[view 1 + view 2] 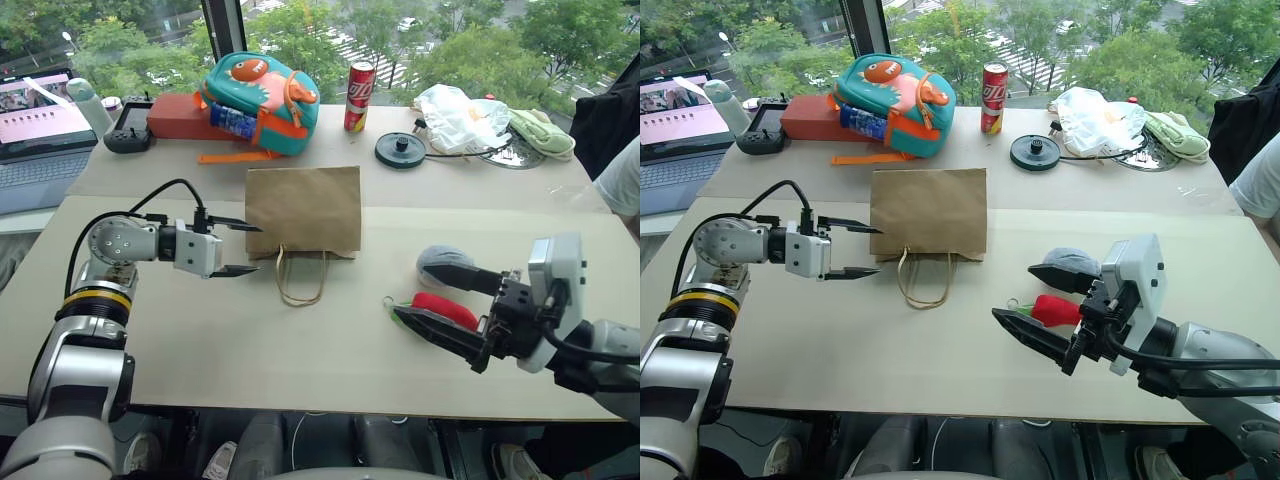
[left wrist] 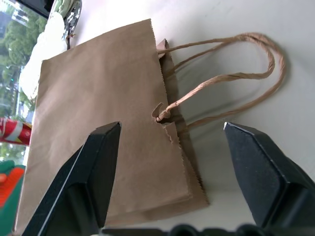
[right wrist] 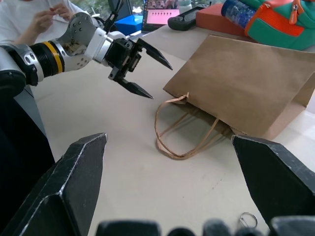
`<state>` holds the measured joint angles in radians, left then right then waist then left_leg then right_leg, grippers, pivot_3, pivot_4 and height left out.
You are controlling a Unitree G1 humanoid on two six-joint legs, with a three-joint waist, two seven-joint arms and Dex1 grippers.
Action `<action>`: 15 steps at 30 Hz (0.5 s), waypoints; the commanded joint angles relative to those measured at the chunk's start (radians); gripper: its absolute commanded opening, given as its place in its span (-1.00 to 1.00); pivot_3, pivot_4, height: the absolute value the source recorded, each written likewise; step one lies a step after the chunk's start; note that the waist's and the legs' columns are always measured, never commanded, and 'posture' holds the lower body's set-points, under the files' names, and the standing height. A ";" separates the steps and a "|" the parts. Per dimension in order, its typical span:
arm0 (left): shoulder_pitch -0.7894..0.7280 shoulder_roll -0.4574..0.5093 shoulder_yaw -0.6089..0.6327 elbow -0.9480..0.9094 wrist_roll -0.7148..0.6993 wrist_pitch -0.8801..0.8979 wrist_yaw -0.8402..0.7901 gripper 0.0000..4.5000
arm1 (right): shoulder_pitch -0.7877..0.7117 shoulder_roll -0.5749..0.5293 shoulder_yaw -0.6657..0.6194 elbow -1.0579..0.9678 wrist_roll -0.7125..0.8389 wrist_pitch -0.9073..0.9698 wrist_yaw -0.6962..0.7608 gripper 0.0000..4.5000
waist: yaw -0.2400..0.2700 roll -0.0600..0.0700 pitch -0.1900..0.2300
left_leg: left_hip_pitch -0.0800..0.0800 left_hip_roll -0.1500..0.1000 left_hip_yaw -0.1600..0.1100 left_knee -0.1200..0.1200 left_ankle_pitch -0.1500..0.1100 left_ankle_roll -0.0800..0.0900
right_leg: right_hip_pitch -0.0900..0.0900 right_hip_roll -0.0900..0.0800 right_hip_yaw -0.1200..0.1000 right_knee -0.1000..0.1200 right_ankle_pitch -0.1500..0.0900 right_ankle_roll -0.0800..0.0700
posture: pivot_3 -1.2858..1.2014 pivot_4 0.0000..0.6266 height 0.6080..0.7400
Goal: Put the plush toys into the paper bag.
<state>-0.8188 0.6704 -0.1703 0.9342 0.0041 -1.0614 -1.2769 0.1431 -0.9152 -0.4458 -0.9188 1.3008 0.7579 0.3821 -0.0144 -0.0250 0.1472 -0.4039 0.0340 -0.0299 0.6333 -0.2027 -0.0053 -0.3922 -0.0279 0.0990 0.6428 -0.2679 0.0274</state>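
I need to raise the opening's upper edge (image 1: 282,247) by the bag's handle with my left gripper while my right gripper opens it before taking plush toys, because the paper bag's opening (image 1: 318,255) lies flat.
The paper bag (image 1: 303,208) lies flat on the table's middle, its mouth and twisted handles (image 1: 300,282) towards me. My left gripper (image 1: 255,249) stands open just left of the bag's mouth, level with it, holding nothing; the left wrist view has the bag's (image 2: 98,123) mouth edge between the fingers. On the right lie both plush toys: the red pepper (image 1: 446,308) with its green tip, and the grey-blue ball (image 1: 440,258) just behind it. My right gripper (image 1: 412,290) is wide open over them, the pepper showing between its fingers, untouched as far as I can see.
Along the back stand a teal-and-orange fish backpack (image 1: 262,90), a red can (image 1: 359,97), a black disc (image 1: 401,150), a white plastic bag (image 1: 455,115), a pale green cloth (image 1: 540,130), a laptop (image 1: 40,115) and a controller (image 1: 128,126). A person's sleeve (image 1: 622,180) is at the right edge.
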 commanded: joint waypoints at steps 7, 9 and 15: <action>-0.055 -0.049 -0.047 0.114 0.228 -0.159 0.304 0.51 | 0.000 -0.032 -0.059 -0.056 0.089 -0.064 -0.066 1.00 | -0.003 0.000 0.000 | 0.000 0.000 0.000 0.000 0.000 0.000 | 0.000 0.000 0.000 0.001 0.000 0.000 | 0.03 -0.52 0.98; -0.060 -0.051 -0.057 0.124 0.245 -0.166 0.335 0.51 | 0.003 -0.037 -0.059 -0.058 0.093 -0.068 -0.074 1.00 | -0.003 0.000 0.000 | 0.000 0.000 0.000 0.000 0.000 0.000 | 0.000 0.000 0.000 0.001 0.000 0.000 | 0.03 -0.52 0.98; -0.068 -0.044 -0.084 0.144 0.261 -0.181 0.378 -0.10 | 0.006 -0.043 -0.056 -0.059 0.096 -0.073 -0.087 1.00 | -0.003 0.000 0.000 | 0.000 0.000 0.000 0.000 0.000 0.000 | 0.000 0.000 0.000 0.001 0.000 0.000 | 0.03 -0.52 0.98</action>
<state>-0.8596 0.6196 -0.2494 1.0779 0.2600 -1.2248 -0.9222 0.1477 -0.9480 -0.4781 -0.9537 1.3866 0.7205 0.3004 -0.0174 -0.0251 0.1471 -0.4038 0.0339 -0.0303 0.6333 -0.2027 -0.0053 -0.3922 -0.0279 0.0990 0.6437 -0.2676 0.0271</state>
